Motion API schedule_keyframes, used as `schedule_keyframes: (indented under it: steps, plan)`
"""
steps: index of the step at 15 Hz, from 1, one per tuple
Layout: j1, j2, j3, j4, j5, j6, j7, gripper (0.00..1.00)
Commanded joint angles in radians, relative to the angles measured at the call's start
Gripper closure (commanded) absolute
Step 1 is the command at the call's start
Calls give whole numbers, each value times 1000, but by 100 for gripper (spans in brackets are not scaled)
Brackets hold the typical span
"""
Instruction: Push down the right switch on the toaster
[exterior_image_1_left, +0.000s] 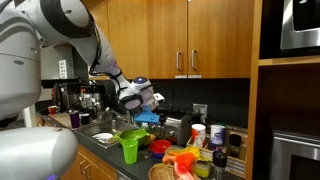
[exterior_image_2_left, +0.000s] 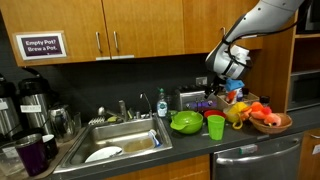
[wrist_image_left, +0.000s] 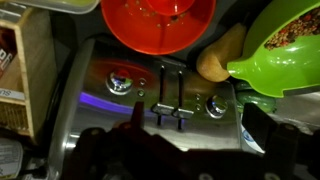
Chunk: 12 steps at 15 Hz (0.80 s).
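Observation:
Next, my gripper lines up over the switches and closes its fingers before it pushes down, because its open fingers straddle both slider switches.
The shiny silver toaster fills the wrist view, its front panel facing the camera. Two slider switches sit side by side in dark slots: both near the middle of the picture. A round knob lies right of them and another left of them. My gripper is open and empty, with one finger beside the left switch and the other past the right knob. The toaster and the gripper close to it show in both exterior views.
A red bowl, a green vessel and a yellowish object crowd the toaster. A green bowl, a green cup and a sink are on the counter. Wooden cabinets hang above.

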Motion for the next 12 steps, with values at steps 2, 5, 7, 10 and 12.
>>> schedule_keyframes:
  steps: [2,5,7,10,12]
  plan:
    - [-303,-14,271,-22,-313,-10,353,0]
    - [-200,-15,166,14,-292,-82,396,0]
    - [-203,-19,179,35,-270,-86,407,0]
    - [-221,-39,244,58,-139,-56,314,0]
    - [-211,-7,214,58,-195,-59,360,0]
